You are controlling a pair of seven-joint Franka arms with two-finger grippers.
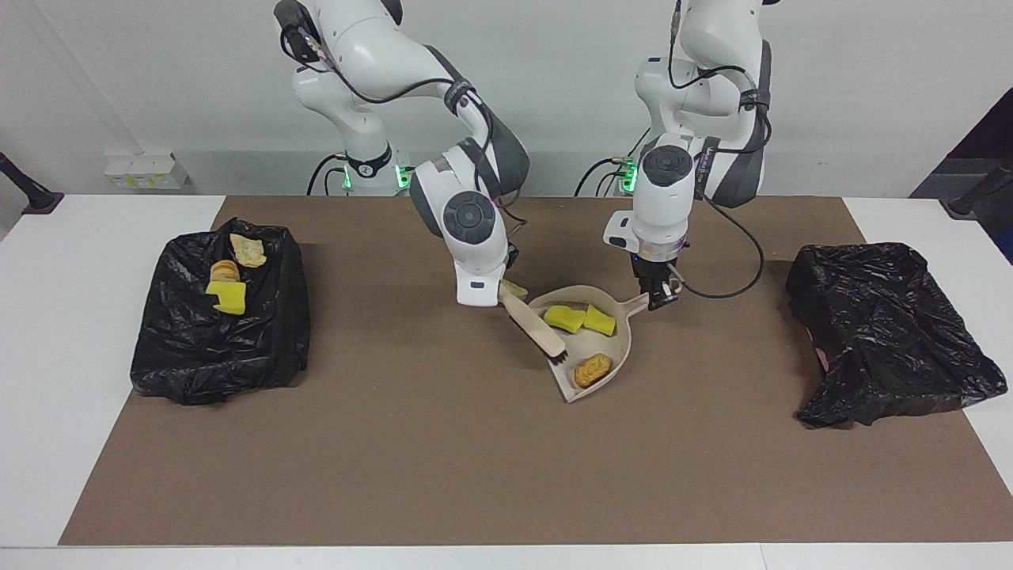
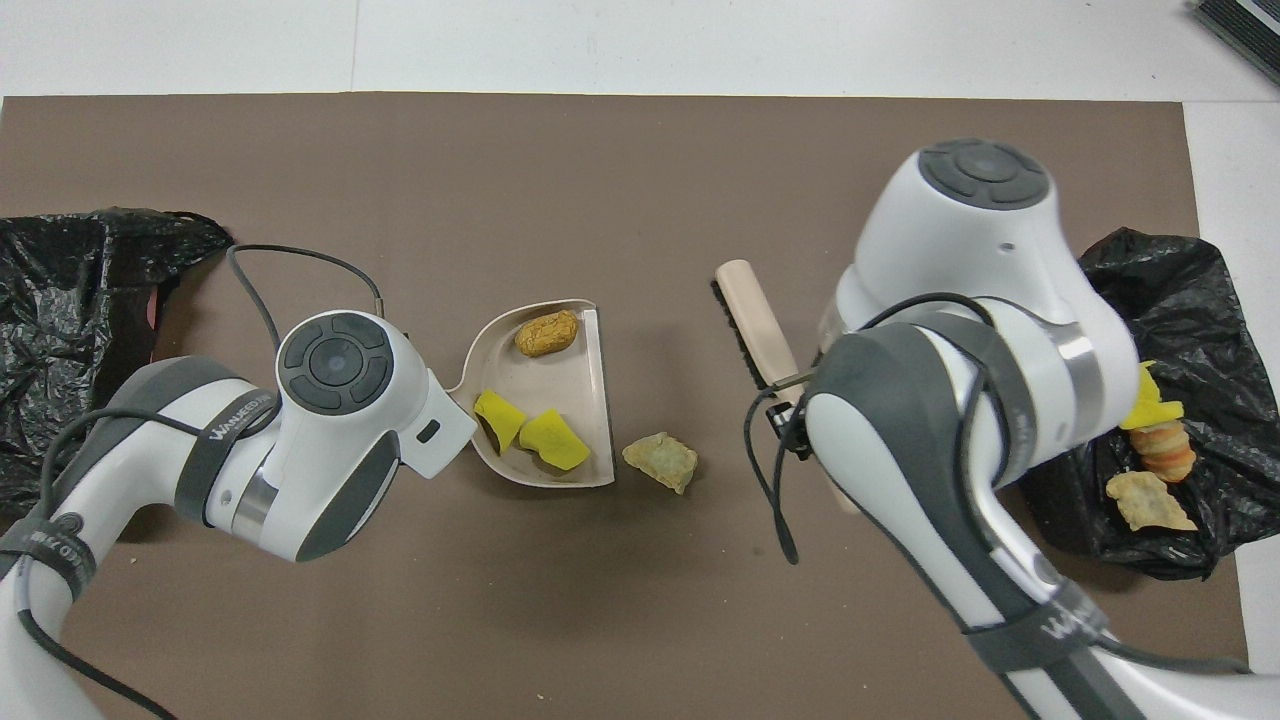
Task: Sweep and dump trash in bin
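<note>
The beige scrap [image 2: 661,461] is outside the dustpan's open edge [image 2: 606,396], so I should move that edge to the scrap with my left gripper while my right gripper sweeps the scrap in.
My left gripper [image 1: 658,298] is shut on the handle of a beige dustpan [image 1: 613,348] that rests on the brown mat. In the pan [image 2: 585,395] lie two yellow sponge scraps [image 2: 553,438] and a tan chunk [image 2: 546,333]. My right gripper [image 1: 506,297] is shut on the wooden brush [image 1: 538,328] and holds it tilted. Its bristles are at the pan's open edge in the facing view. In the overhead view the brush [image 2: 755,320] is raised and apart from the pan. A beige scrap [image 2: 661,460] lies on the mat beside the pan's mouth.
A black-bagged bin [image 1: 221,348] at the right arm's end of the table holds a yellow piece [image 1: 228,297] and two bread-like scraps. Another black bag [image 1: 886,332] lies at the left arm's end. Both sit on the brown mat [image 1: 475,475].
</note>
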